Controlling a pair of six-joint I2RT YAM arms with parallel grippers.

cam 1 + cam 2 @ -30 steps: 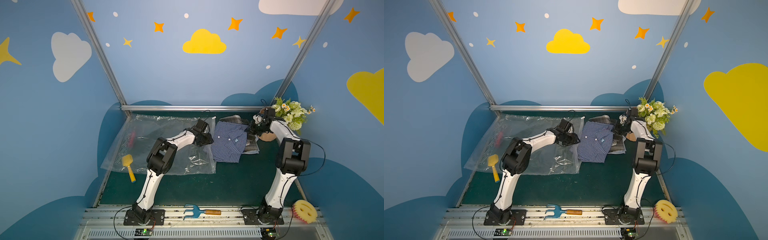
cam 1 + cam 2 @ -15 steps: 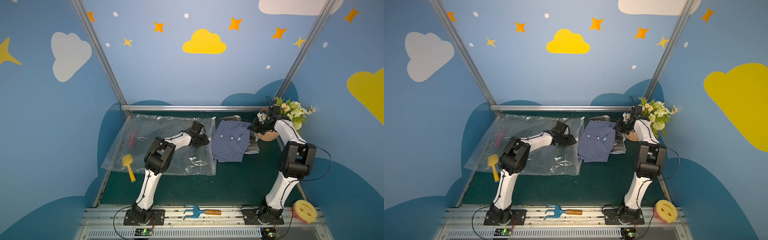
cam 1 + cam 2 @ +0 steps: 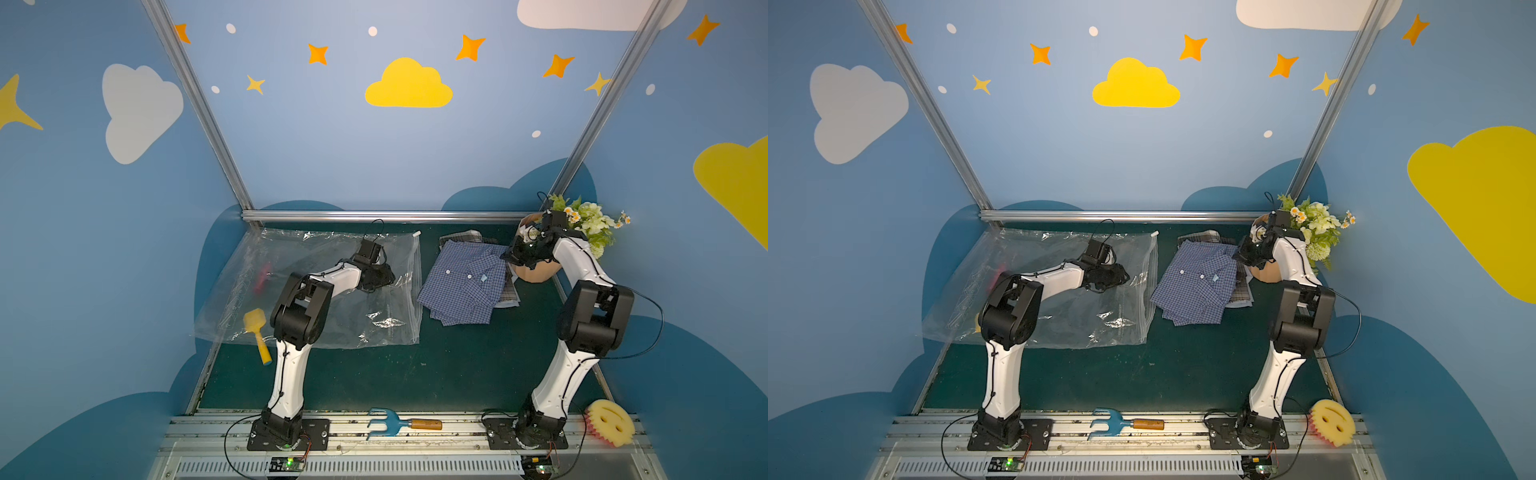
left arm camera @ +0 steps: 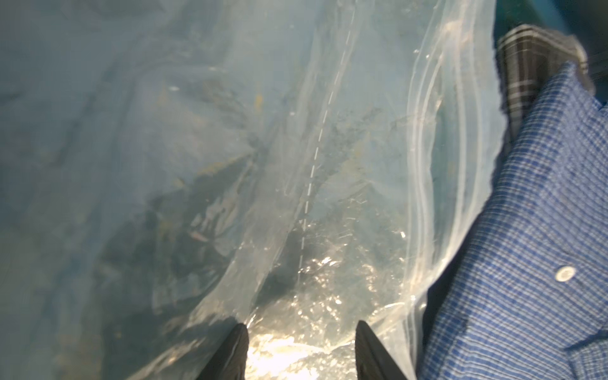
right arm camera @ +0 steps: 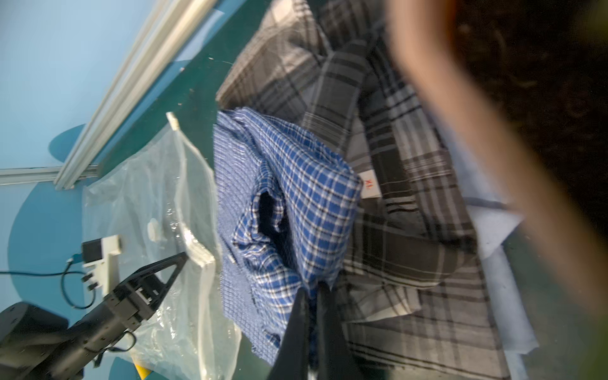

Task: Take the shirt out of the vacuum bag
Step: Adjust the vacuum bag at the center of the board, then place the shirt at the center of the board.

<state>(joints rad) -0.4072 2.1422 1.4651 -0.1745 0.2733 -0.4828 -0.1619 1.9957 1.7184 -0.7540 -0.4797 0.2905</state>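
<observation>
My left gripper should help straighten the blue checked shirt [image 3: 457, 297] by taking its edge beside the bag, since that shirt lies crooked on the grey plaid shirt.
The clear vacuum bag [image 3: 374, 328] [image 3: 1100, 324] lies flat on the left half of the green table, its zip edge and white slider clip [image 3: 417, 234] toward the middle. The blue checked shirt [image 3: 465, 282] [image 3: 1200, 286] lies outside the bag, just right of the zip edge. My left gripper [image 3: 390, 277] [image 4: 301, 329] hovers open over the bag's plastic [image 4: 329, 164] near the zip edge. My right gripper [image 3: 505, 257] [image 5: 312, 289] is shut on a fold of the shirt [image 5: 296, 184] at its far right edge.
A grey plaid shirt [image 3: 461, 237] [image 5: 411, 197] lies under the blue one. A brown flower pot [image 3: 536, 270] stands right behind my right gripper. A yellow toy shovel [image 3: 257, 332] and a red object [image 3: 262, 276] sit at the bag's left. A blue rake [image 3: 399, 424] and yellow sponge [image 3: 611, 422] lie in front.
My left arm has drawn back to the left, away from the shirt, and the bag's zip edge shifted slightly left with it. The right gripper stayed shut on the shirt.
</observation>
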